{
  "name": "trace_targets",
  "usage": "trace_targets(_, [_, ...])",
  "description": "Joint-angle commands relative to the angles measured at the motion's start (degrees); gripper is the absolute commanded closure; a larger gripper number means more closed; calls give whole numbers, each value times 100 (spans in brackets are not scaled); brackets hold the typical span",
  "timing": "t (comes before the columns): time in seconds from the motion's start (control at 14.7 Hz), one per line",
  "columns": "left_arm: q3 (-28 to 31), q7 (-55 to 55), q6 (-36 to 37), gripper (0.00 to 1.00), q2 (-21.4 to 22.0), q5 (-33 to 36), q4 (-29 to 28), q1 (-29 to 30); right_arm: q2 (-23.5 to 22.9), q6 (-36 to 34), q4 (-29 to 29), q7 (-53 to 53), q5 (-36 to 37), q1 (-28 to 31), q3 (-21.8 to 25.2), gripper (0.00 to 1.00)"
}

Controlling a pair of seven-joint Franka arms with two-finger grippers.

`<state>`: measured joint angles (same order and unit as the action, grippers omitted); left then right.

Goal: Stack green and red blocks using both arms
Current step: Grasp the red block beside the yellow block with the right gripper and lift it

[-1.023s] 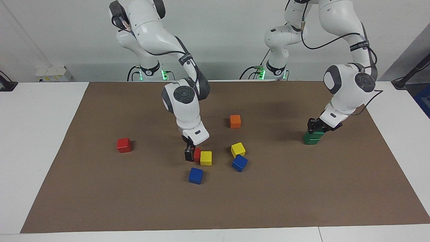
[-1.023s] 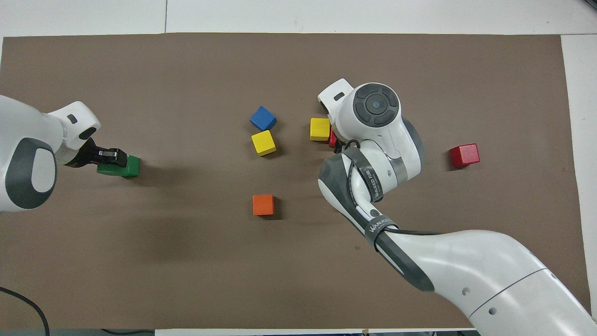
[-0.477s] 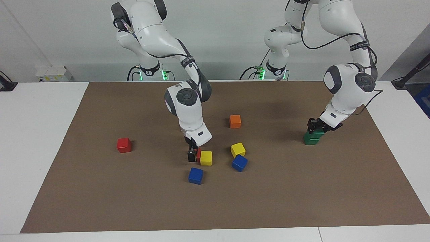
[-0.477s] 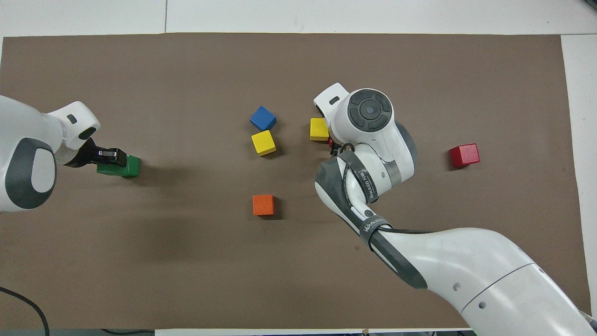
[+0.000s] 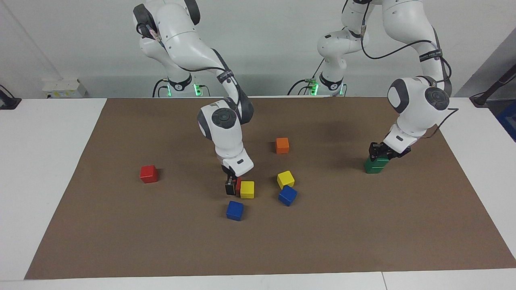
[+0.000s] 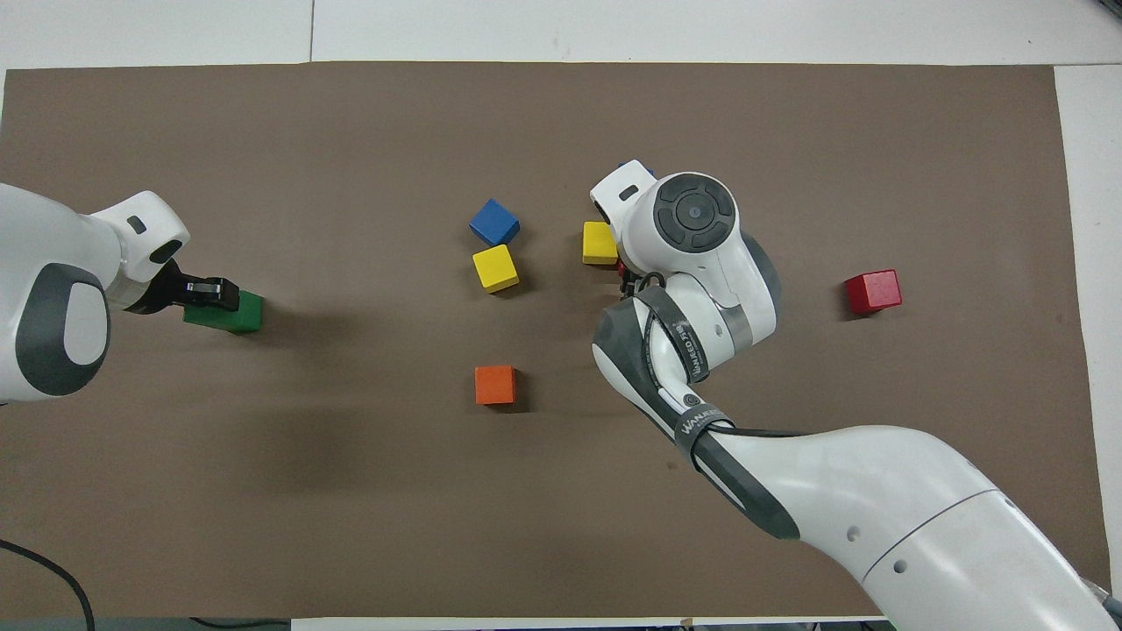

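I see the orange block (image 6: 495, 385) lying by itself while other colours come in twos, so I should expect a hidden orange match (image 6: 663, 369) beneath my right arm.
My right gripper (image 5: 232, 187) is down at the mat with its fingers open around a red block (image 5: 238, 186), which touches a yellow block (image 5: 247, 189). In the overhead view the wrist covers this gripper and only a sliver of that red block (image 6: 622, 265) shows. The second red block (image 5: 148, 173) lies alone toward the right arm's end. Toward the left arm's end, my left gripper (image 5: 379, 153) is shut on the upper green block (image 5: 381, 160), which rests on the lower green block (image 5: 371, 167). The green pair (image 6: 230, 313) also shows in the overhead view.
An orange block (image 5: 282, 145) lies mid-table, nearer to the robots. A second yellow block (image 5: 285, 179) and a blue block (image 5: 287, 195) sit side by side. Another blue block (image 5: 235, 210) lies just farther from the robots than the gripped red block. A brown mat (image 5: 121, 241) covers the table.
My right gripper has sunk slightly and shifted toward the yellow block, so it covers more of the red block. The left gripper and the green blocks have hardly moved.
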<state>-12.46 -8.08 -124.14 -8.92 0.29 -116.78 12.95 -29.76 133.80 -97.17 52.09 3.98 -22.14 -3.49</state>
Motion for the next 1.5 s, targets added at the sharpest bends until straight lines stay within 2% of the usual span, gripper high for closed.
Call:
trace_targets(0.0, [42, -27, -224, 100, 153, -29, -310, -38, 32, 120, -118, 109, -38, 34, -20, 19])
trace_targets(0.07, [42, -27, -224, 92, 153, -29, -310, -29, 32, 111, -118, 117, -38, 51, -20, 43])
trace_targets(0.14, [42, -36, -224, 61, 153, -29, -310, -29, 32, 102, -118, 109, -38, 69, -20, 68])
trace_targets(0.2, [42, -36, -216, 46, 153, -21, -310, -29, 32, 85, -118, 100, -47, 69, -20, 91])
trace_targets(0.27, [42, -36, -207, 45, 153, -12, -310, -38, 32, 50, -118, 74, -47, 69, -20, 100])
trace_targets(0.34, [42, -36, -207, 42, 153, -3, -310, -38, 41, 14, -109, 12, -47, 69, -20, 100])
trace_targets(0.41, [42, -44, -189, 26, 153, -3, -310, -21, 58, 5, -101, -14, -47, 78, -20, 100])
trace_targets(0.48, [42, -36, -180, 0, 153, -3, -301, -20, 84, -56, -83, -15, -47, 95, -20, 100])
trace_targets(0.61, [42, -18, -154, 0, 162, -3, -293, -38, 198, -414, 39, -15, -56, 139, -20, 100])
trace_targets(0.95, [42, 183, 30, 0, 215, -3, -231, -56, 760, -1829, 619, -155, -161, 385, -12, 100])
trace_targets(1.3, [33, 254, 811, 0, 522, -3, 190, -47, 1577, -2499, 822, -1208, -371, 1262, 32, 100])
trace_targets(1.43, [24, 324, 1197, 0, 794, -12, 322, -47, 1710, -2753, 866, -1699, -547, 1798, 50, 100])
